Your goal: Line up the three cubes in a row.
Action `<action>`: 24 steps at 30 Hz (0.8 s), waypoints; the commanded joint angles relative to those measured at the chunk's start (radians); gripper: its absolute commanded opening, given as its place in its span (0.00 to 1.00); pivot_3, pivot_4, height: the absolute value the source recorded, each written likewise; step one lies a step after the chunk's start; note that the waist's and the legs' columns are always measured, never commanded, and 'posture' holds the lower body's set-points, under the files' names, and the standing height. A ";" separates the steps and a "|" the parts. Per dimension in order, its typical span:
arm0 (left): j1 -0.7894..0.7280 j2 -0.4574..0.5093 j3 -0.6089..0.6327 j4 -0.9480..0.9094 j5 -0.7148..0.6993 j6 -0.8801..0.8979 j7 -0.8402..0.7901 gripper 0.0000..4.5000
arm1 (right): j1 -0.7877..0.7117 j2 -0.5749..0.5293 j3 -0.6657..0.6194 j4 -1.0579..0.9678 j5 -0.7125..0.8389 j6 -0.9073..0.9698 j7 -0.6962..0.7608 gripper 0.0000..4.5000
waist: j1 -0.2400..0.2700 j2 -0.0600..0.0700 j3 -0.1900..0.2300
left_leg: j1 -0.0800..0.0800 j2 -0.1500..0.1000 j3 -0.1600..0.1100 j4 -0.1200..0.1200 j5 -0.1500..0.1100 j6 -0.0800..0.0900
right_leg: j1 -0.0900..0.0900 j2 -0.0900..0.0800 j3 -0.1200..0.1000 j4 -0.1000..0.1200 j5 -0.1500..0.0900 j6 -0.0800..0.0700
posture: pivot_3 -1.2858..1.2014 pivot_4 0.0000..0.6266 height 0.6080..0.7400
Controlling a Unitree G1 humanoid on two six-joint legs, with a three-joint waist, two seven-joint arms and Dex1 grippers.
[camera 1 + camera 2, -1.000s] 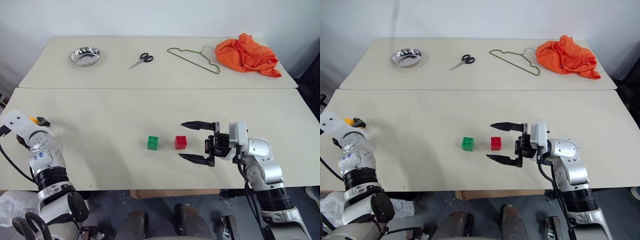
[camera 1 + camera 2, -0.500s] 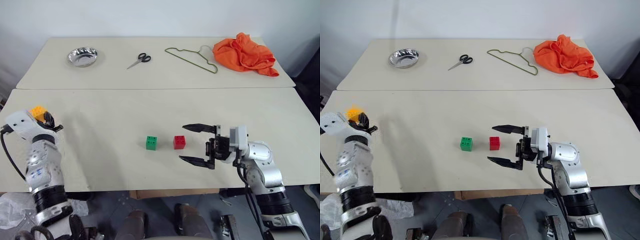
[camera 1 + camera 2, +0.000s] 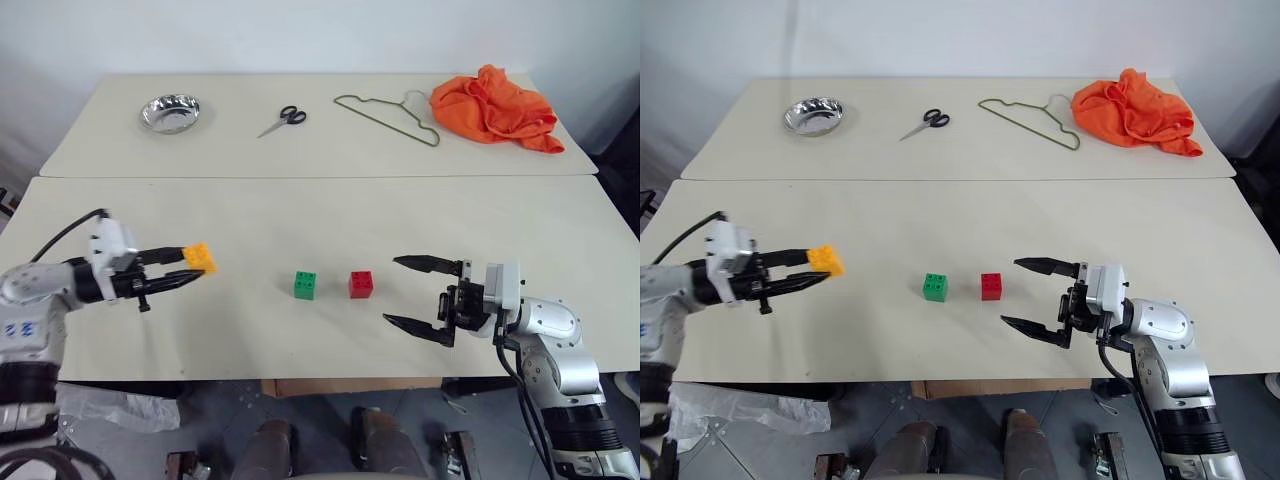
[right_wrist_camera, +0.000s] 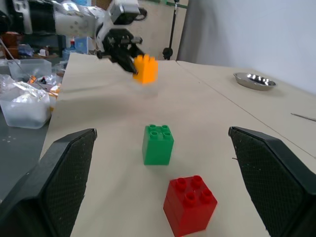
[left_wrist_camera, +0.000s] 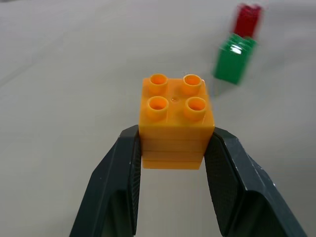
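I keep moving my left gripper down to the space (image 3: 245, 283) beside the green cube and let go in the row, as that spot is open and the orange-yellow cube (image 3: 199, 258) is studs up.
The green cube (image 3: 306, 285) and the red cube (image 3: 361, 284) sit side by side, a small gap between them, in the middle of the near table (image 3: 300, 215). My left gripper (image 3: 195, 268) is shut on the orange-yellow cube (image 3: 200, 258), held studs up above the table, left of the green cube; the left wrist view shows that cube (image 5: 175, 118) pinched between both fingers (image 5: 113, 190). To the right of the red cube my right gripper (image 3: 412, 294) stands open, pointing left at the cubes, nothing between its fingers.
On the far table lie a steel bowl (image 3: 170, 112), black scissors (image 3: 283, 120), a wire hanger (image 3: 388, 118) and an orange cloth (image 3: 495, 108). A seam (image 3: 320, 177) separates the two tables.
My left arm swung in from the table's left edge toward the middle, turned to point right, and brought along the orange-yellow cube it already held. My right gripper drew back a little to the right.
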 commanded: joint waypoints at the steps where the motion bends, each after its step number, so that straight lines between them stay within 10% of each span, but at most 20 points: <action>1: -0.084 -0.034 -0.064 0.111 0.052 -0.128 -0.117 0.32 | 0.014 -0.020 -0.036 -0.037 0.000 -0.021 -0.010 1.00 | -0.003 0.000 0.000 | 0.000 0.000 0.001 0.000 0.000 0.000 | 0.000 0.000 0.000 0.001 0.000 0.000 | 0.52 0.24 1.00; 14: -0.243 -0.143 -0.159 0.437 0.126 -0.324 -0.245 0.32 | 0.127 -0.095 -0.093 -0.031 0.016 -0.028 0.041 1.00 | 0.002 -0.001 0.000 | -0.001 0.000 0.004 0.002 -0.001 0.004 | 0.000 0.001 0.002 0.001 0.001 0.002 | 0.52 0.24 1.00; 24: -0.175 -0.081 -0.105 0.320 0.052 -0.239 -0.215 1.00 | 0.077 -0.082 -0.073 0.013 0.017 -0.035 0.090 1.00 | -0.004 -0.001 0.000 | -0.001 0.001 0.004 0.002 -0.001 0.004 | -0.001 0.001 0.002 0.001 0.001 0.003 | 0.52 0.24 1.00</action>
